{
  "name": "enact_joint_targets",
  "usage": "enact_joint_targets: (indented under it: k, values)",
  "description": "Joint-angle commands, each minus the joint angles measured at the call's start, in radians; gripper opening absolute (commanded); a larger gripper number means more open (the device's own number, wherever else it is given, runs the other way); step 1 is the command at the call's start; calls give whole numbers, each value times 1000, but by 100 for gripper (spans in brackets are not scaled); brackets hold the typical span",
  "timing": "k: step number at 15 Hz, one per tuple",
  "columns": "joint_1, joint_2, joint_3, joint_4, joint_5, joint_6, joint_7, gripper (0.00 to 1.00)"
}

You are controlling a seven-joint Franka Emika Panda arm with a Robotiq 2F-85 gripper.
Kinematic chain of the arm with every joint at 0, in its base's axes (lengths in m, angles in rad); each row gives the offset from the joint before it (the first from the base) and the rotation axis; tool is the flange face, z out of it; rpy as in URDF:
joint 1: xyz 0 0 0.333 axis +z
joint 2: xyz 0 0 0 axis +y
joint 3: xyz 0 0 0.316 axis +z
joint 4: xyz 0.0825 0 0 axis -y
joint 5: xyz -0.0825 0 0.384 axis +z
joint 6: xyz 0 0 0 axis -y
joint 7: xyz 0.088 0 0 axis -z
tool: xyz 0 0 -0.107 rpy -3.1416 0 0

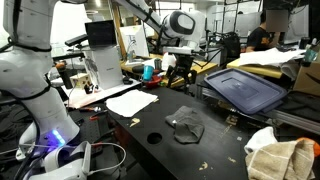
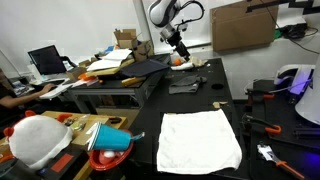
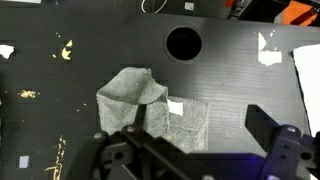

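Note:
My gripper is still up, and the grey cloth has a corner folded over. My gripper should come down, pinch the folded corner's edge next to the white tag and pull it open.
My gripper hangs high above the black table, open and empty. It also shows in an exterior view. In the wrist view its two fingers frame a small grey cloth lying on the table below, with one corner folded over and a white tag showing. The grey cloth lies flat in both exterior views. The gripper does not touch it.
A round hole in the tabletop lies beyond the cloth. A white towel lies on the table. White paper, a dark bin lid, a red bowl and a person surround the table.

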Motion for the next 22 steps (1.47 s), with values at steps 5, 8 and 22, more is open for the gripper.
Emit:
enact_joint_targets:
  k: [5,8,22]
  values:
    - [8,20,-5,-23,-6,41,0,100]
    - [5,46,-9,-41,-21,135,6,100]
    - [44,255,-29,-55,-197,399,-25,100]
